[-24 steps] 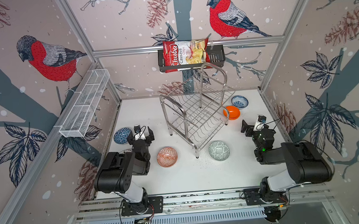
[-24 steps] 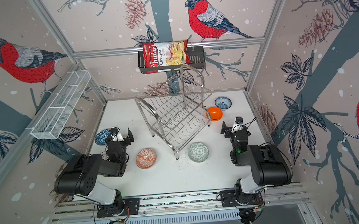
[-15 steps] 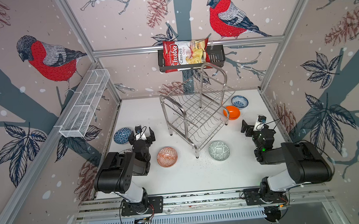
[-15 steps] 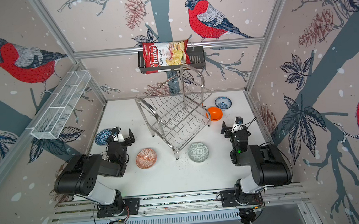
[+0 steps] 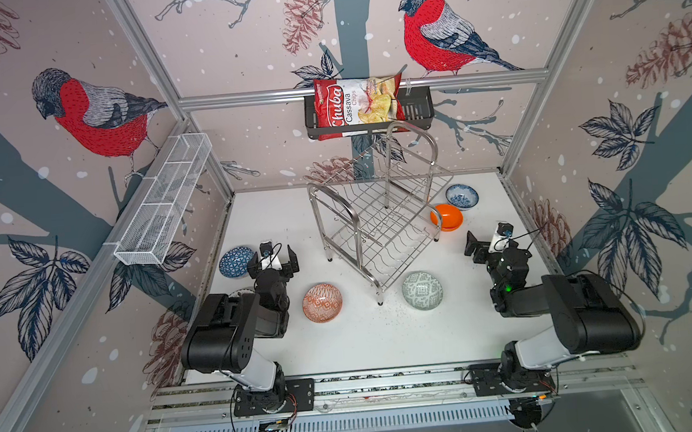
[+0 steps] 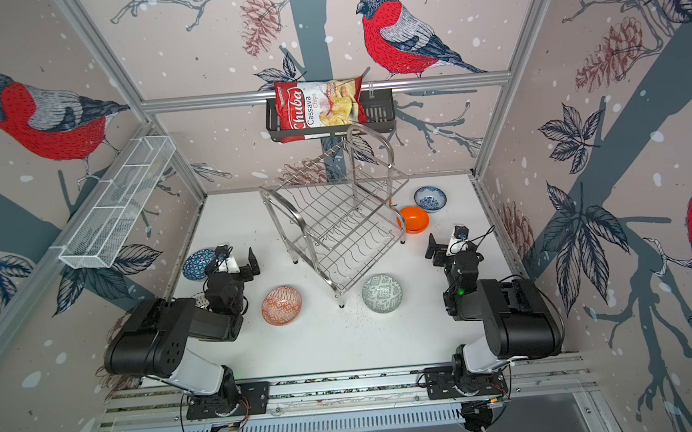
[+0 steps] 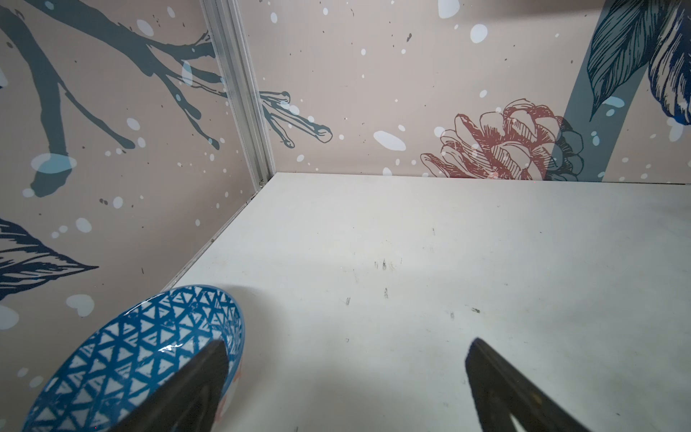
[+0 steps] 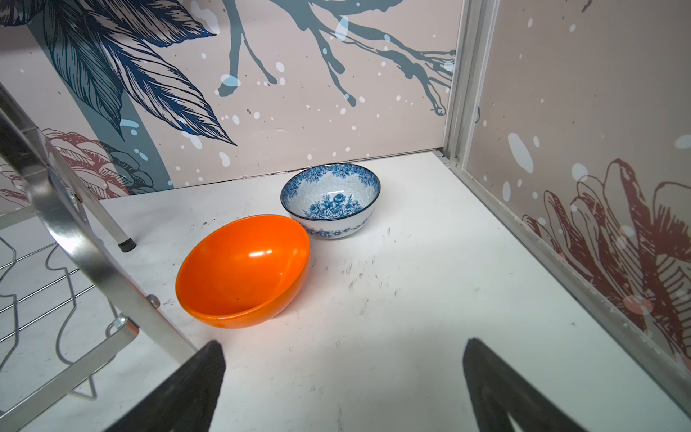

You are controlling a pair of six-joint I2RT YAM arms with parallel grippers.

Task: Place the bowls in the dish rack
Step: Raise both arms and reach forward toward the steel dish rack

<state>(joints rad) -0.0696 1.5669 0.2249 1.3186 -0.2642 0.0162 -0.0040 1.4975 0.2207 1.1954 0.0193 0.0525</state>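
I should use my left gripper and my right gripper to turn the dish rack so its side frames (image 5: 320,226) are square before I load bowls, because the rack stands crooked with a corner (image 5: 378,289) toward me.
The steel dish rack (image 5: 378,219) (image 6: 336,222) stands empty mid-table. Around it on the table lie the bowls: dark blue geometric (image 5: 236,262) (image 7: 142,359), orange-white patterned (image 5: 322,303), grey-green patterned (image 5: 422,290), plain orange (image 5: 446,217) (image 8: 243,269) and white-blue floral (image 5: 461,196) (image 8: 331,198). My left gripper (image 5: 273,259) (image 7: 346,348) is open and empty, just right of the dark blue bowl. My right gripper (image 5: 488,240) (image 8: 344,348) is open and empty, a short way in front of the orange bowl. A dotted pale bowl (image 6: 201,301) peeks from under the left arm.
A black basket (image 5: 416,108) with a chips bag (image 5: 357,103) hangs on the back wall above the rack. A white mesh basket (image 5: 164,204) is fixed to the left wall. Walls enclose the table on three sides.
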